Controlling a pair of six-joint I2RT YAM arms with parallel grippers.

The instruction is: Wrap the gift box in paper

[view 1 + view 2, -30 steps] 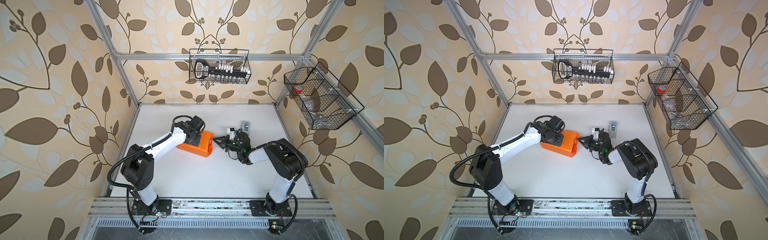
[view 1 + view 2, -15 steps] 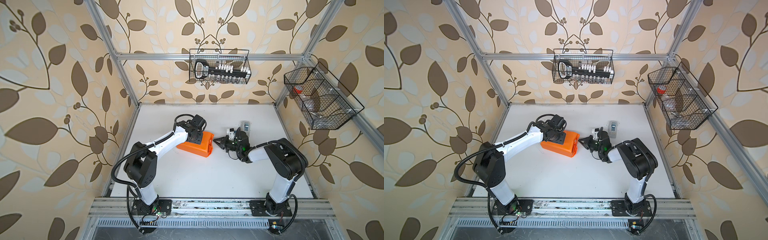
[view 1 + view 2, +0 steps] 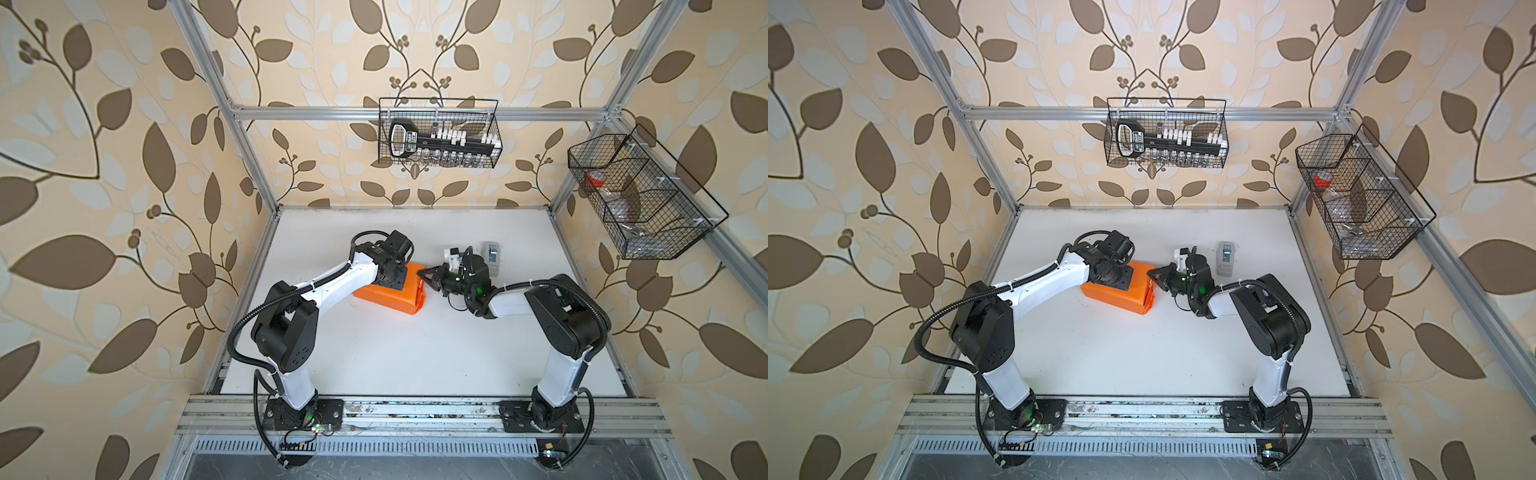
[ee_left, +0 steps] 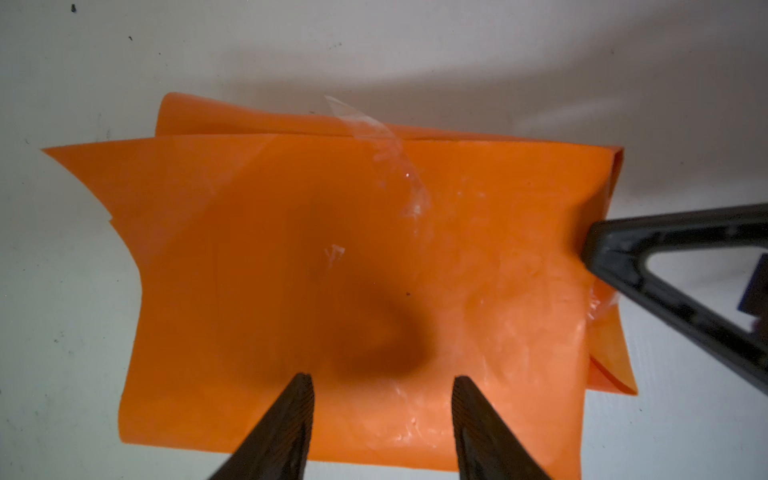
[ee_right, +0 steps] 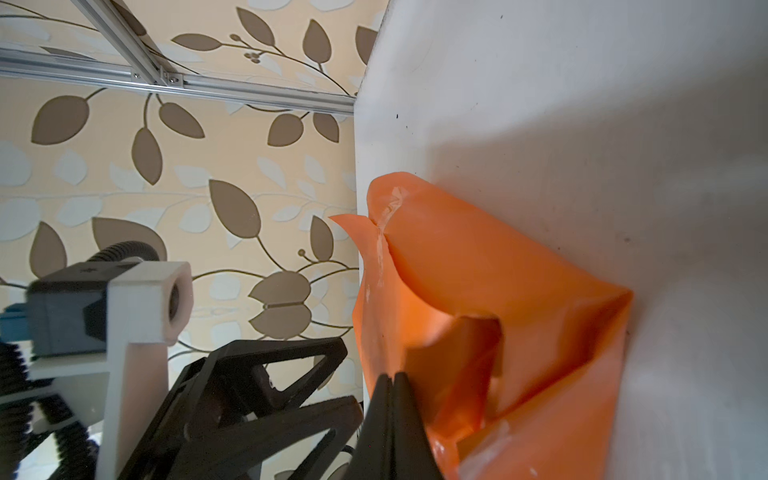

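The parcel's loose end flap (image 4: 614, 366) juts out next to the fingers of the robot's right gripper, so the right gripper should pull back and the left gripper should turn the parcel first.
The orange paper (image 3: 388, 296) (image 3: 1121, 297) lies folded into a parcel mid-table; the gift box is hidden inside it. Over the parcel's top, my left gripper (image 3: 392, 277) (image 3: 1115, 277) points down. In the left wrist view it (image 4: 382, 384) is open, with its fingertips (image 4: 301, 395) just above the paper (image 4: 332, 270) and nothing between them. My right gripper (image 3: 422, 275) (image 3: 1151, 275) is shut, its tip (image 5: 392, 378) against the parcel's open right-hand end, where loose flaps (image 5: 478, 332) gape. No paper shows between its jaws. A clear tape strip (image 4: 376, 141) sticks up from the seam.
A small grey tape dispenser (image 3: 492, 254) (image 3: 1226, 258) stands just behind the right gripper. Wire baskets hang on the back wall (image 3: 440, 137) and the right wall (image 3: 636, 195). Bare white table (image 3: 415, 353) stretches in front of the parcel.
The left arm's elbow has swung a little to the right while its gripper stays over the parcel. The right gripper has moved a little left and back, up to the parcel, which has not visibly moved.
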